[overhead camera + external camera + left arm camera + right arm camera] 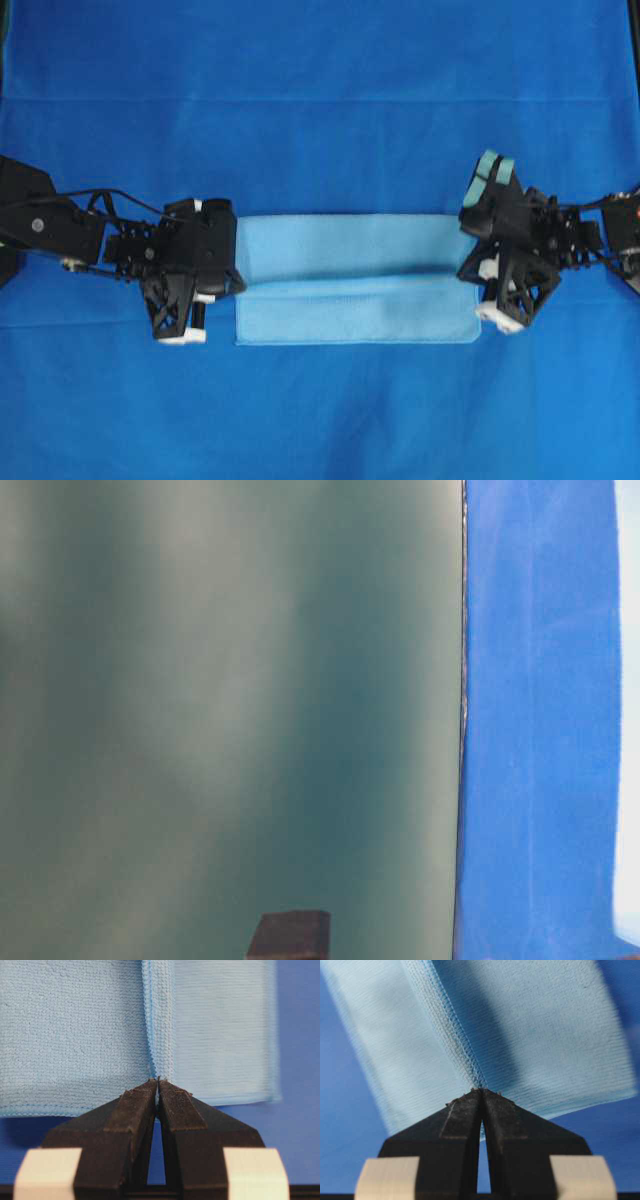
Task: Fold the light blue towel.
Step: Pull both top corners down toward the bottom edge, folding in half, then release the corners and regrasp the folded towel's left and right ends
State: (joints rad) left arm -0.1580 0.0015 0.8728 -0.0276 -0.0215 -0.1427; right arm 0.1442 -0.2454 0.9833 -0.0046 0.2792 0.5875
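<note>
The towel's raised edge is straight above the towel's flat front part, so my right gripper should go toward the front hem next and let go where the edges meet.
The light blue towel lies as a wide band across the middle of the overhead view, with a raised edge running along its length above the flat front part. At its left end my left gripper is shut on the towel's hem. In the left wrist view the hem runs straight into the closed tips of the left gripper. My right gripper is shut on the hem at the right end. The right wrist view shows the towel lifted, its stitched edge pinched in the right gripper.
A darker royal-blue table covering spreads under everything. The table-level view is mostly a blurred grey-green surface, with a strip of the blue covering at the right and a dark block at the bottom.
</note>
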